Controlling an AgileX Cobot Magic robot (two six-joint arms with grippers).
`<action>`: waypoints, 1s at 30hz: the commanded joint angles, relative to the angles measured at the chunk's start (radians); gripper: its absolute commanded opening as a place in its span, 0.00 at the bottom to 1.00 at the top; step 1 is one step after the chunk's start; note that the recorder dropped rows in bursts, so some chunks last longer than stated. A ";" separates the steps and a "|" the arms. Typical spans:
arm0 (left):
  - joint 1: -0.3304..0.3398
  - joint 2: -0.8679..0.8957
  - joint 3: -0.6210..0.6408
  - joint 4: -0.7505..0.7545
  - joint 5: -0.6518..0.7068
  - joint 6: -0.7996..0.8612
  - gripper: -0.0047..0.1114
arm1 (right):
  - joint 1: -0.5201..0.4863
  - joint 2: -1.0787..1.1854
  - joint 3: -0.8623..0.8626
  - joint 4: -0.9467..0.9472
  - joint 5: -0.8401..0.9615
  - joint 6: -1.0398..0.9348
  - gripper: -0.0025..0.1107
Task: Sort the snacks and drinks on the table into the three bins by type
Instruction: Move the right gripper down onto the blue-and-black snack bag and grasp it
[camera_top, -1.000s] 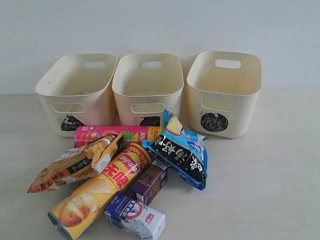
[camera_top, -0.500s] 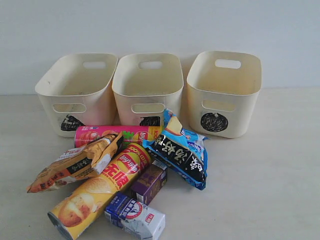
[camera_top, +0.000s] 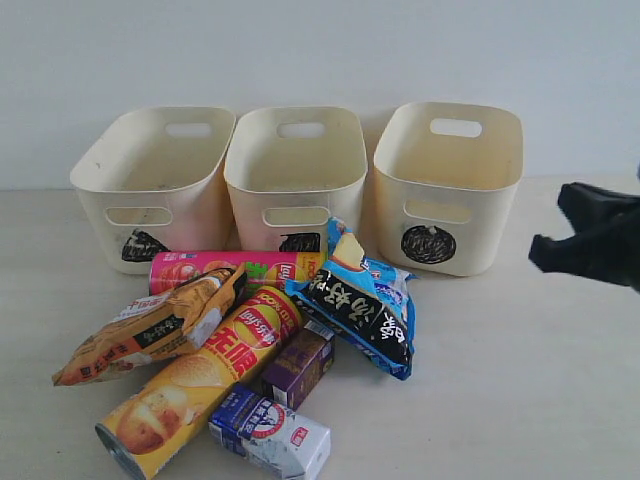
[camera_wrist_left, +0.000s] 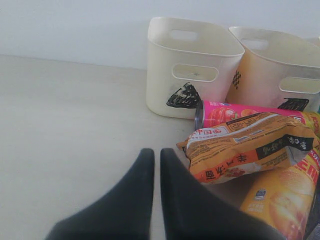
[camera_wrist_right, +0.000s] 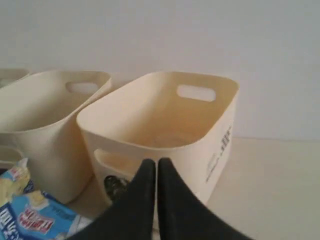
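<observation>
The blue-black bag (camera_top: 357, 305) is leaning over the pink tube's end (camera_top: 311, 265), so I expect the bag to come loose and the tube to stay put as I lift.
The snacks and drinks lie in a heap in front of the three bins. The pink tube (camera_top: 230, 268) lies crosswise at the back, and the yellow tube (camera_top: 200, 375) slants toward the front. The orange-tan bag (camera_top: 150, 325) rests on both tubes. The blue-black bag (camera_top: 360, 300) lies on the right. The purple carton (camera_top: 298, 365) and the blue-and-white carton (camera_top: 270, 432) sit at the front. My right gripper (camera_top: 545, 248) hangs shut at the right edge, beside the circle-marked bin (camera_top: 450, 190), and in the right wrist view this gripper (camera_wrist_right: 151, 162) points at that bin (camera_wrist_right: 150, 85). My left gripper (camera_wrist_left: 152, 152) is shut and empty near the orange-tan bag (camera_wrist_left: 250, 150).
The left bin (camera_top: 100, 200) and middle bin (camera_top: 295, 185) stand side by side against a white wall, with a narrow gap between the middle bin and the right one. All three show nothing inside. Bare tabletop (camera_top: 520, 380) stretches right of the heap, and more lies left of it (camera_wrist_left: 65, 125).
My right gripper has come into the exterior view from the right edge; it was out of view before. The snacks, drinks and bins have not moved.
</observation>
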 joint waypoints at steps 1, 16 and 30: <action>0.005 -0.004 0.003 -0.003 -0.004 0.001 0.08 | 0.107 0.124 0.005 -0.008 -0.071 -0.089 0.02; 0.005 -0.004 0.003 -0.003 -0.004 0.001 0.08 | 0.396 0.228 -0.235 0.162 0.540 -0.636 0.02; 0.005 -0.004 0.003 -0.003 -0.004 0.001 0.08 | 0.474 0.248 -0.299 0.155 0.593 -0.624 0.95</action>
